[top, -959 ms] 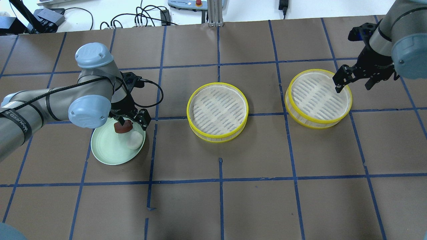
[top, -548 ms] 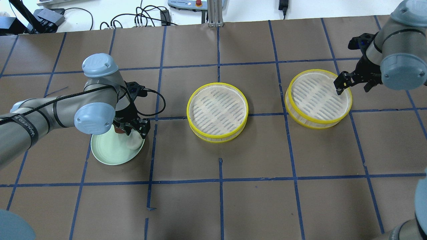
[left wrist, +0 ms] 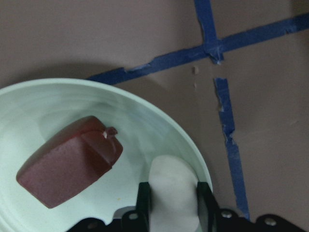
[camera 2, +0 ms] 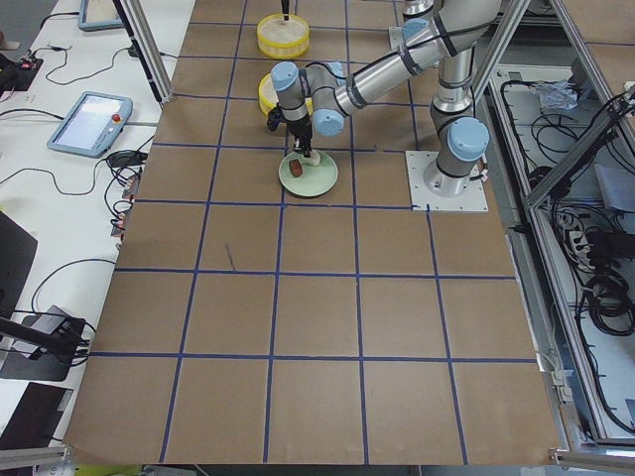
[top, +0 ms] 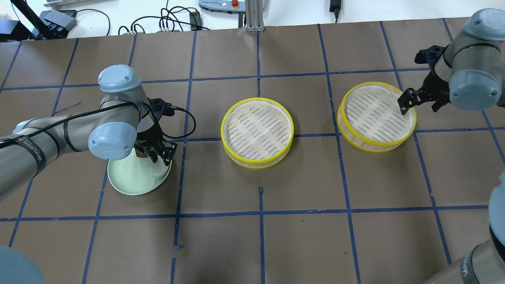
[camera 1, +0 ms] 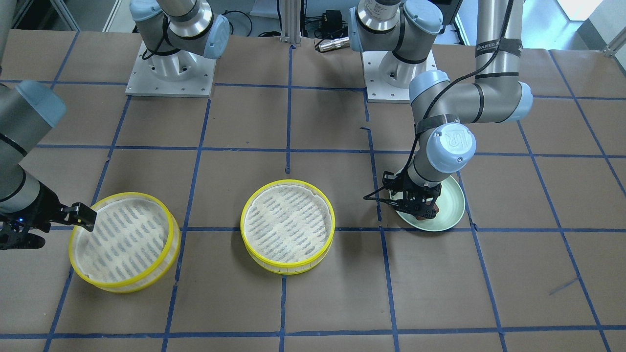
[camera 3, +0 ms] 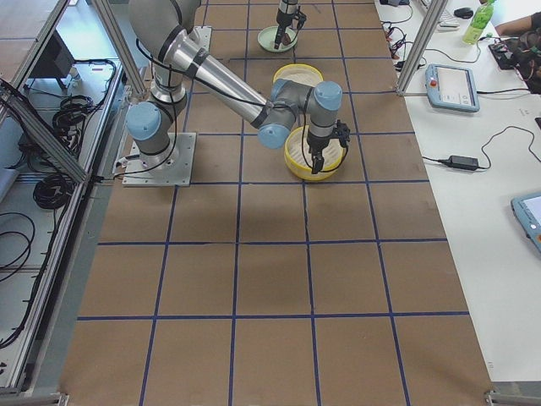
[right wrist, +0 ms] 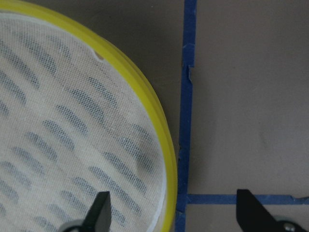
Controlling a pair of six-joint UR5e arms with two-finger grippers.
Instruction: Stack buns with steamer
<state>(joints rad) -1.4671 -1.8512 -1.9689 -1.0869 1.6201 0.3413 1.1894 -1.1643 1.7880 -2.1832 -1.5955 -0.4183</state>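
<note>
Next, I put the white bun into the middle steamer (camera 1: 287, 224), which is empty, with my left gripper before my right gripper stacks the other steamer on top.
The white bun (left wrist: 171, 186) and the reddish-brown bun (left wrist: 67, 166) lie on a pale green plate (top: 128, 179). My left gripper (top: 159, 156) is down on the plate. Its fingers (left wrist: 143, 203) press both sides of the white bun, shut on it. The reddish bun lies free beside it. Two yellow-rimmed steamers stand on the table, one in the middle (top: 257, 132) and one on the right (top: 376, 116). My right gripper (top: 419, 107) is open and empty, and its jaws straddle the right steamer's outer rim (right wrist: 161, 145).
The table is brown paper with a blue tape grid (top: 260, 213). Cables and a teach pendant (top: 221, 4) lie beyond the far edge. The two arm bases (camera 1: 171, 68) stand at the robot's side of the table.
My left gripper moved from above the reddish bun down onto the white bun and closed on it. My right gripper dropped lower at the right steamer's rim.
</note>
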